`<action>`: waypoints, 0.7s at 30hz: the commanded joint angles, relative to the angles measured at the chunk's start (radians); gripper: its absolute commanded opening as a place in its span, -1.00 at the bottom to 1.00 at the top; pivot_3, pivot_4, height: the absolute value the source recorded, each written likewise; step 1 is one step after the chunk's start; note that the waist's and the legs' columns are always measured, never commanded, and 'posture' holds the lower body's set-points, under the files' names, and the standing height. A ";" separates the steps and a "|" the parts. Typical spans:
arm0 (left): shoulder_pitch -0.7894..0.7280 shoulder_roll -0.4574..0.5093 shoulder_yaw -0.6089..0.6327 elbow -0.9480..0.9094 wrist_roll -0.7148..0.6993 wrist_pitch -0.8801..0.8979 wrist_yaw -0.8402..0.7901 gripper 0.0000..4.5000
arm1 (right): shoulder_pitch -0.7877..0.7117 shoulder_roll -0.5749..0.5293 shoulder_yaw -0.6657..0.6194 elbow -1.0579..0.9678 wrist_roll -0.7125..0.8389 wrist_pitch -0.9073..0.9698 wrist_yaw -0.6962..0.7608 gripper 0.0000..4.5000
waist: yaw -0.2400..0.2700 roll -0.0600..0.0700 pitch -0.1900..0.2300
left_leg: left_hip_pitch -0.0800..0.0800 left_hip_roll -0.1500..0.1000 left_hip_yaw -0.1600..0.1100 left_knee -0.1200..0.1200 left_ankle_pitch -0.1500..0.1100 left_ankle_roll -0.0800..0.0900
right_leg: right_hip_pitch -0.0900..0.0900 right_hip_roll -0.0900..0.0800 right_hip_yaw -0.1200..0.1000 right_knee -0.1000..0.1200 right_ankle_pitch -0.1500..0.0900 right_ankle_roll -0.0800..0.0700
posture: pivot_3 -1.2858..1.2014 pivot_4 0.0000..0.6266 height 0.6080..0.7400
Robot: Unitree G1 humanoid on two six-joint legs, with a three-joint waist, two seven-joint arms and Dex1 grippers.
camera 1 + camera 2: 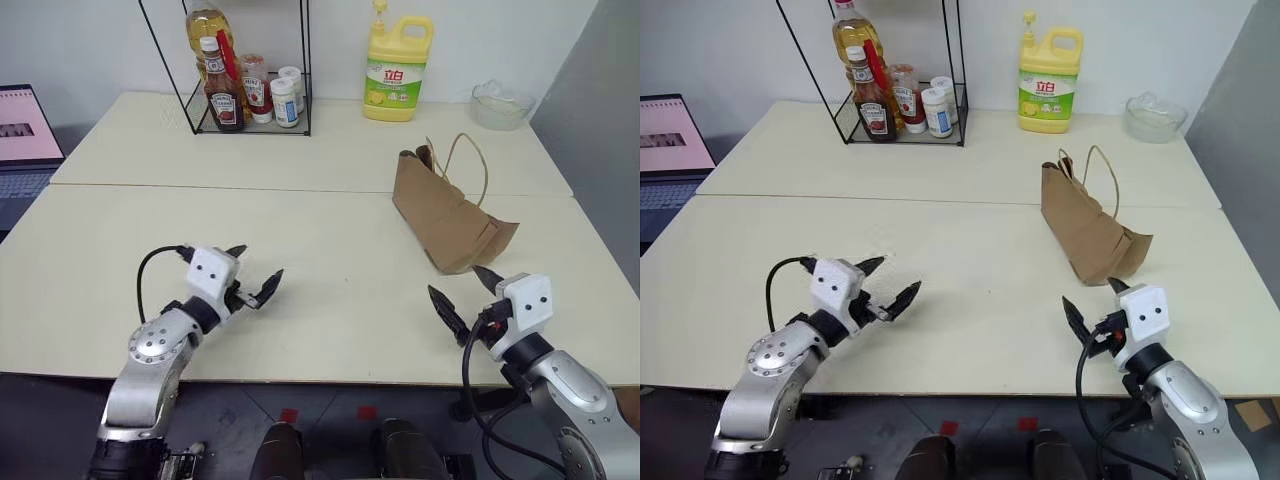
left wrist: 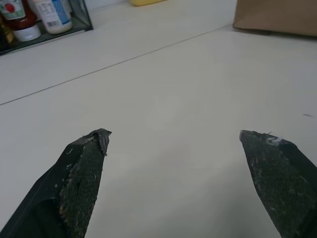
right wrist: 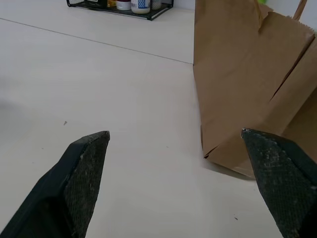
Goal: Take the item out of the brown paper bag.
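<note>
My gripper will carry the brown paper bag (image 1: pixel 445 215) by its handles, and the bag will keep its shape and stay upright because the walls (image 3: pixel 237 74) stand up by themselves.
The brown paper bag (image 1: pixel 450 215) stands upright on the right half of the table, creased, its cord handles (image 1: pixel 468 160) looping up at the top. The item is hidden from view. My right gripper (image 1: pixel 457 283) hovers open just in front of the bag's near end, apart from it; in the right wrist view the bag (image 3: pixel 247 74) stands ahead between the fingers and toward one of them (image 3: pixel 277 173). My left gripper (image 1: pixel 258 268) is open over bare table at the front left, well away from the bag, which shows as a far corner (image 2: pixel 277 17) in its wrist view.
A black wire rack (image 1: pixel 245 95) with sauce bottles stands at the back left. A yellow detergent jug (image 1: pixel 397 70) and a clear bowl (image 1: pixel 500 105) sit along the back edge. A laptop (image 1: pixel 25 140) is off the table's left side. A seam (image 1: pixel 220 186) crosses the tabletop.
</note>
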 commanded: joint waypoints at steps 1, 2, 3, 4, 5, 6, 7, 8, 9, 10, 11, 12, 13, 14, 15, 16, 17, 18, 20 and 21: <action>-0.064 0.058 0.027 -0.021 -0.042 0.009 -0.059 1.00 | -0.016 0.009 -0.013 -0.048 0.016 -0.021 -0.009 0.99 | 0.001 0.000 0.000 | 0.000 0.000 0.000 0.000 0.000 0.000 | 0.000 0.000 0.000 0.000 0.000 0.000 | 0.03 -0.52 1.00; -0.096 0.077 0.017 -0.015 -0.047 0.011 -0.083 1.00 | -0.024 0.009 -0.019 -0.062 0.018 -0.018 -0.014 0.99 | 0.003 0.000 0.000 | 0.000 0.000 0.000 0.000 0.000 0.000 | 0.000 0.000 0.000 0.000 0.000 0.000 | 0.03 -0.52 1.00; -0.116 0.089 0.011 -0.011 -0.051 0.012 -0.097 1.00 | -0.029 0.009 -0.024 -0.072 0.018 -0.015 -0.018 0.99 | 0.004 0.000 0.000 | 0.000 0.000 0.000 0.000 0.000 0.000 | 0.000 0.000 0.000 0.000 0.000 0.000 | 0.03 -0.52 1.00; -0.136 0.094 0.009 -0.011 -0.062 0.019 -0.109 1.00 | -0.033 0.007 -0.029 -0.083 0.018 -0.011 -0.021 0.99 | 0.004 0.000 0.000 | 0.000 0.000 0.000 0.000 0.000 0.000 | 0.000 0.000 0.000 0.000 0.000 0.000 | 0.03 -0.52 1.00; -0.169 0.100 0.008 -0.014 -0.089 0.043 -0.127 1.00 | -0.036 -0.006 -0.036 -0.104 0.012 -0.008 -0.019 0.99 | 0.004 0.000 0.000 | 0.000 0.000 0.000 0.000 0.000 0.000 | 0.000 0.000 0.000 0.000 0.000 0.000 | 0.03 -0.52 1.00; -0.191 0.103 0.010 -0.016 -0.110 0.063 -0.140 1.00 | -0.037 -0.014 -0.039 -0.121 0.007 -0.004 -0.019 0.99 | 0.004 0.000 0.000 | 0.000 0.000 0.000 0.000 0.000 0.000 | 0.000 0.000 0.000 0.000 0.000 0.000 | 0.03 -0.52 1.00; -0.231 0.115 0.004 -0.026 -0.148 0.093 -0.175 1.00 | -0.046 -0.030 -0.055 -0.154 0.009 0.012 -0.021 0.99 | 0.003 0.000 0.000 | 0.000 0.000 0.000 0.000 0.000 0.000 | 0.000 0.000 0.000 0.000 0.000 0.000 | 0.03 -0.52 1.00; -0.266 0.131 -0.006 -0.035 -0.177 0.118 -0.213 1.00 | -0.062 -0.044 -0.072 -0.186 0.016 0.036 -0.027 0.99 | 0.002 0.000 0.000 | 0.000 0.000 0.000 0.000 0.000 0.000 | 0.000 0.000 0.000 0.000 0.000 0.000 | 0.03 -0.52 1.00; -0.297 0.153 -0.029 -0.043 -0.190 0.135 -0.258 1.00 | -0.092 -0.058 -0.094 -0.213 0.031 0.069 -0.038 0.99 | 0.002 0.000 0.000 | -0.001 0.000 0.000 0.000 0.000 0.000 | 0.000 0.000 0.000 0.000 0.000 0.000 | 0.03 -0.52 1.00; -0.321 0.172 -0.051 -0.050 -0.203 0.154 -0.296 1.00 | -0.129 -0.068 -0.110 -0.232 0.045 0.109 -0.053 0.99 | 0.001 0.000 0.000 | -0.001 0.000 0.000 0.000 0.000 0.000 | 0.000 0.000 0.000 0.000 0.000 0.000 | 0.03 -0.52 1.00; -0.343 0.185 -0.068 -0.050 -0.215 0.171 -0.323 1.00 | -0.184 -0.059 -0.118 -0.237 0.058 0.172 -0.094 0.99 | 0.000 0.000 0.000 | -0.001 0.000 0.000 0.000 0.000 0.000 | 0.000 0.000 0.000 0.000 0.000 0.000 | 0.03 -0.52 1.00; -0.360 0.197 -0.083 -0.049 -0.225 0.181 -0.347 1.00 | -0.236 -0.048 -0.123 -0.238 0.071 0.232 -0.131 0.99 | -0.004 0.000 0.000 | -0.001 0.000 0.000 0.000 0.000 0.000 | 0.000 0.000 0.000 0.000 0.000 0.000 | 0.03 -0.52 1.00; -0.381 0.206 -0.096 -0.045 -0.235 0.190 -0.371 1.00 | -0.293 -0.044 -0.118 -0.233 0.080 0.285 -0.156 0.99 | -0.006 0.000 0.000 | 0.000 0.000 0.000 0.000 0.000 0.000 | 0.000 0.000 0.000 0.001 0.000 0.000 | 0.03 -0.52 1.00; -0.400 0.213 -0.108 -0.041 -0.239 0.194 -0.390 1.00 | -0.343 -0.038 -0.113 -0.225 0.089 0.339 -0.177 0.99 | -0.007 0.000 0.000 | 0.001 0.000 0.000 0.000 0.000 0.000 | 0.000 0.000 0.000 0.001 0.000 0.000 | 0.03 -0.52 1.00; -0.420 0.218 -0.119 -0.036 -0.241 0.198 -0.406 1.00 | -0.388 -0.043 -0.105 -0.209 0.088 0.393 -0.193 0.99 | -0.007 0.000 0.000 | 0.001 0.000 0.000 0.000 0.000 0.000 | 0.000 0.000 0.000 0.001 0.000 0.000 | 0.03 -0.52 1.00; -0.437 0.219 -0.126 -0.031 -0.245 0.205 -0.415 1.00 | -0.425 -0.053 -0.098 -0.195 0.086 0.448 -0.205 0.99 | -0.006 0.000 0.000 | 0.000 0.000 0.000 0.000 0.000 0.000 | 0.000 0.000 0.000 0.001 0.000 0.000 | 0.03 -0.52 1.00; -0.453 0.220 -0.131 -0.029 -0.249 0.212 -0.423 1.00 | -0.462 -0.058 -0.096 -0.170 0.081 0.493 -0.218 0.99 | -0.004 0.000 0.000 | 0.000 0.000 0.000 0.000 0.000 0.000 | -0.001 0.001 0.000 0.001 0.000 0.000 | 0.03 -0.52 1.00; -0.463 0.221 -0.133 -0.027 -0.251 0.218 -0.429 1.00 | -0.487 -0.061 -0.095 -0.155 0.078 0.526 -0.226 0.99 | -0.003 0.000 0.000 | -0.001 0.000 0.000 0.000 0.000 0.000 | -0.001 0.000 0.000 0.001 0.000 0.000 | 0.03 -0.52 1.00; -0.480 0.223 -0.140 -0.027 -0.253 0.226 -0.443 1.00 | -0.557 -0.053 -0.100 -0.100 0.080 0.575 -0.236 0.99 | -0.002 0.000 0.000 | -0.002 0.000 0.000 0.000 0.000 0.000 | -0.001 0.000 0.000 0.000 0.000 0.000 | 0.03 -0.52 1.00; -0.487 0.224 -0.142 -0.026 -0.254 0.229 -0.447 1.00 | -0.590 -0.048 -0.106 -0.072 0.079 0.598 -0.243 0.99 | -0.002 0.000 0.000 | -0.002 0.000 0.000 0.000 0.000 0.000 | -0.001 0.000 0.000 0.000 0.000 0.000 | 0.03 -0.52 1.00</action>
